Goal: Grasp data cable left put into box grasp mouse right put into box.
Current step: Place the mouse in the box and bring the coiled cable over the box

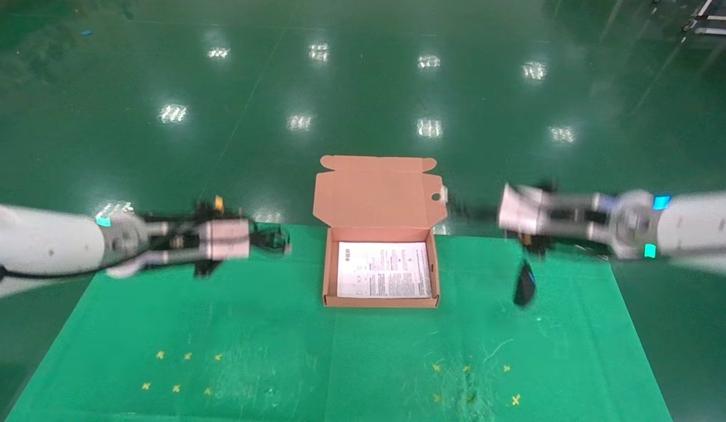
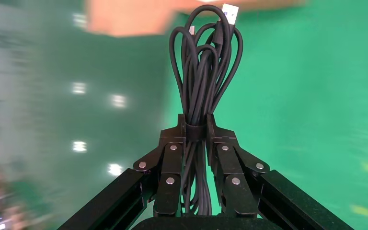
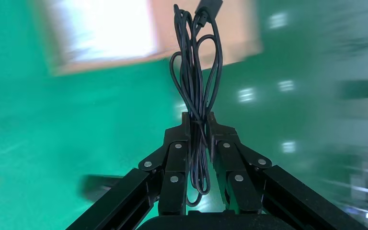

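Next, my left gripper rises and stays clear of the box until my right gripper lowers the mouse inside (image 1: 383, 271), because the data cable and the dangling mouse (image 1: 524, 285) are on either side of the same box.
The open brown box (image 1: 326, 275) sits mid-table with a white printed sheet inside and its lid (image 1: 377, 190) standing up behind. Left of it, above the mat's far edge, my left gripper (image 1: 260, 237) is shut on the coiled black data cable (image 1: 281, 241). In the left wrist view the bundle (image 2: 203, 62) sticks out past the shut gripper (image 2: 196, 125), silver plug at its far end. Right of the lid, my right gripper (image 1: 465, 211) is shut on the mouse's bundled cord (image 3: 196, 72). The black mouse (image 1: 524, 284) dangles below it, off the mat.
The green mat (image 1: 269, 346) covers the table, with small yellow cross marks (image 1: 175, 369) front left and front right (image 1: 471, 381). Glossy green floor (image 1: 363, 88) lies beyond the far edge. The box shows blurred in both wrist views (image 2: 124, 19) (image 3: 124, 38).
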You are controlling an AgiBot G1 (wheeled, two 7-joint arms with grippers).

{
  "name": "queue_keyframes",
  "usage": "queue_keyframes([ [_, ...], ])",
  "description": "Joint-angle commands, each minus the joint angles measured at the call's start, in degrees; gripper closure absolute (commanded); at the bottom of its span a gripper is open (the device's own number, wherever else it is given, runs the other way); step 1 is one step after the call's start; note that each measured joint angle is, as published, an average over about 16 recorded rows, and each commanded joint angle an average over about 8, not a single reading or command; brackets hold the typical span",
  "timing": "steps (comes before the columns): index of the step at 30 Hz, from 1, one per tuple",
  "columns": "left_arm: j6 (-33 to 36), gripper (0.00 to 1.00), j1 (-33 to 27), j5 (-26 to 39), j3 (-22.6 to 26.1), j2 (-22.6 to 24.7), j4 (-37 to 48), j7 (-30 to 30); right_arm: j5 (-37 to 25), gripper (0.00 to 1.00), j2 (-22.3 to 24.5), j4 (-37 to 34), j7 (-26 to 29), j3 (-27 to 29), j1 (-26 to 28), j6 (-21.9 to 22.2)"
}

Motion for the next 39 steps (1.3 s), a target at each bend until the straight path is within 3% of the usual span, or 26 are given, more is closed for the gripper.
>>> queue_keyframes([
  [1,-1.51,1.0,-0.57,1.78,-0.62,-0.24,-2.83,-1.25,-0.29,1.0,-0.31,0.24,0.53,1.09,2.01,1.74],
  [8,-5.8,1.0,-3.89,4.24,-1.49,3.49,-1.42,-0.47,2.53,1.0,-7.77,-5.75,-4.23,2.39,10.46,6.17],
  [18,-10.56,1.0,-8.84,6.08,-2.18,9.65,7.35,0.86,7.46,1.0,-18.72,-20.45,-14.59,3.0,19.12,11.13],
  [27,-12.25,1.0,-10.24,6.65,-2.46,11.36,10.92,1.04,11.39,1.0,-21.75,-25.62,-19.48,3.84,21.2,12.2],
  [39,-8.91,1.0,-9.11,9.11,-1.83,8.12,10.63,-0.28,12.41,1.0,-22.68,-27.35,-19.85,0.81,18.73,13.22],
])
